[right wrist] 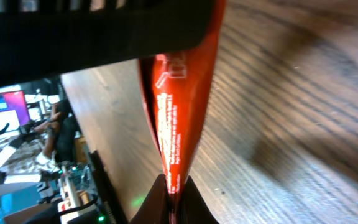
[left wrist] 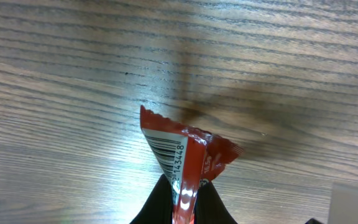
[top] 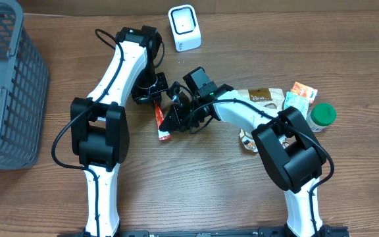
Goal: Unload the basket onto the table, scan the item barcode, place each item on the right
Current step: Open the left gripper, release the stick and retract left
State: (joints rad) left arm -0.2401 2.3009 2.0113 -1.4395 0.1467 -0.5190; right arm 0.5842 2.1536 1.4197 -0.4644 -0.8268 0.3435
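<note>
Next, I open my left gripper and move it away before my right gripper takes the red snack packet (top: pixel 160 118) to the white scanner (top: pixel 185 27), because both my grippers are holding the packet.
A red snack packet (top: pixel 162 124) hangs over the wooden table between both arms. In the left wrist view its white barcode panel (left wrist: pixel 168 151) faces the camera, and my left gripper (left wrist: pixel 183 185) is shut on the packet's lower end. In the right wrist view the packet (right wrist: pixel 180 106) runs as a long red strip up to the other arm's black body, with my right gripper (right wrist: pixel 174 188) shut on its narrow end. From overhead, the left gripper (top: pixel 151 93) holds the upper end and the right gripper (top: pixel 176 117) is at its right side. The white scanner (top: pixel 184 27) stands at the back.
A grey mesh basket (top: pixel 20 92) fills the left edge. To the right lie a brown packet (top: pixel 263 98), an orange packet (top: pixel 301 94) and a green-lidded jar (top: pixel 322 115), close to the right arm's elbow.
</note>
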